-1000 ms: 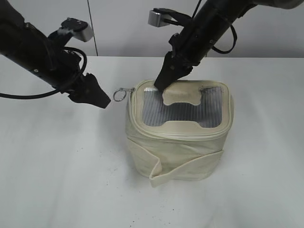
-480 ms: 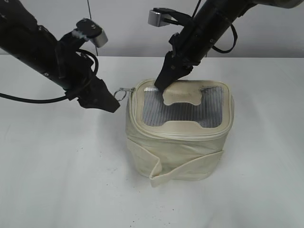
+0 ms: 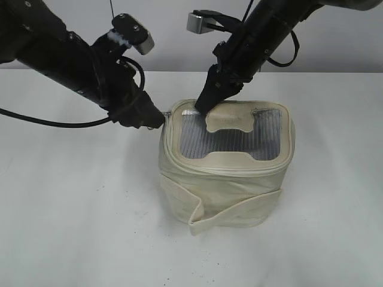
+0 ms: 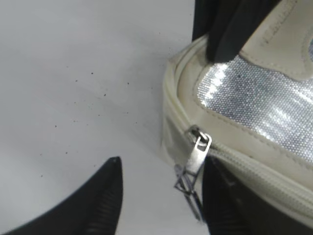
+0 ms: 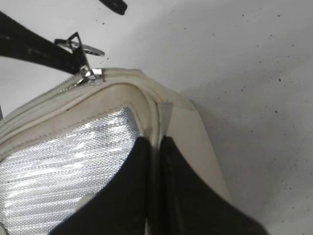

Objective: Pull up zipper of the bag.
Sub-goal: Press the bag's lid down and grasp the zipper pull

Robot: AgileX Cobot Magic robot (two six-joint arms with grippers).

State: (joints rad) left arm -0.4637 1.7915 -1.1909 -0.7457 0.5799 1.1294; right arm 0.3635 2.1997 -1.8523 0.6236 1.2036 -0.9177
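I expect the silver pull (image 4: pixel 199 147) to slide, when I pull its ring, around the bag's corner to its front, since the zipper follows the bag's rounded top rim (image 3: pixel 172 154).
The cream-white bag (image 3: pixel 227 191) stands mid-table with its grey mesh lid window (image 3: pixel 230 140) facing up. The zipper (image 3: pixel 221 169) circles its top rim. The zipper's silver pull (image 4: pixel 198 154) hangs at the bag's back-left corner, with a metal ring (image 4: pixel 188 188) below it. My left gripper (image 4: pixel 164 169) is open, and the pull and ring hang between its fingers, close to the right one. In the exterior view my left gripper (image 3: pixel 157 119) hides the pull. My right gripper (image 5: pixel 154 147) is shut on the bag's rim seam at the back left (image 3: pixel 203 106). The pull also shows in the right wrist view (image 5: pixel 88 73).
The bag's loose cream strap (image 3: pixel 200 218) hangs down its front. The white table (image 3: pixel 72 209) has small dark specks. A grey wall stands behind the table. Both black arms reach in from the back, left and right of the bag.
My left gripper has moved right, up to the bag's back-left corner, and now straddles the zipper pull. My right gripper and the bag have not moved.
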